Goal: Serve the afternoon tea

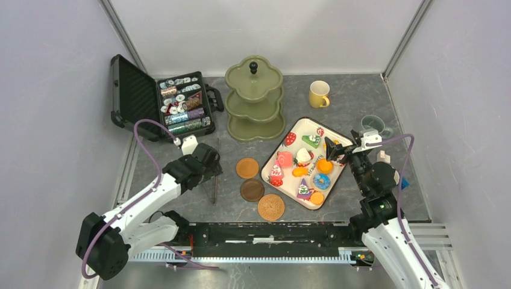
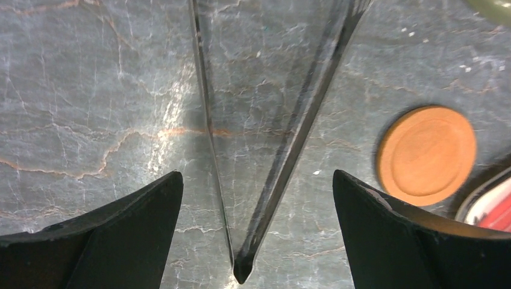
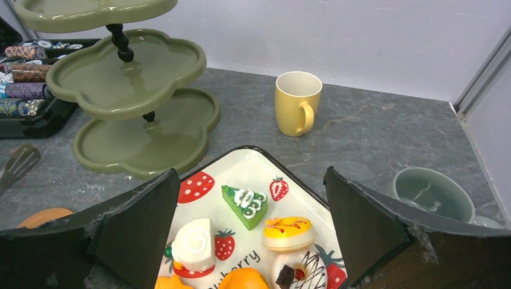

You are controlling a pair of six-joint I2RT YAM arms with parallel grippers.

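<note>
The metal tongs' narrow end (image 2: 243,268) is between my left gripper's open fingers. I should continue to lower the fingers until they can close around both arms (image 2: 283,180).
The olive-green three-tier stand (image 1: 254,99) is empty at the back; it also shows in the right wrist view (image 3: 132,90). A strawberry-print tray (image 1: 301,129) holds several toy cakes and donuts, among them a green slice (image 3: 244,205), a yellow donut (image 3: 288,233) and a white roll (image 3: 193,244). My right gripper (image 1: 338,150) (image 3: 251,171) hovers open and empty above the tray's right part. My left gripper (image 1: 212,164) (image 2: 257,174) is open, low over metal tongs (image 2: 289,162) lying on the table. The yellow mug (image 1: 318,94) and the grey-green mug (image 1: 373,125) stand at the back right. Three brown coasters (image 1: 247,168) (image 1: 252,190) (image 1: 271,207) lie left of the tray.
An open black case of poker chips (image 1: 181,105) stands at the back left. A pink rounded thing (image 1: 284,159) sits on the tray's left side; I cannot tell whether it is a mug. Grey walls enclose the table on three sides.
</note>
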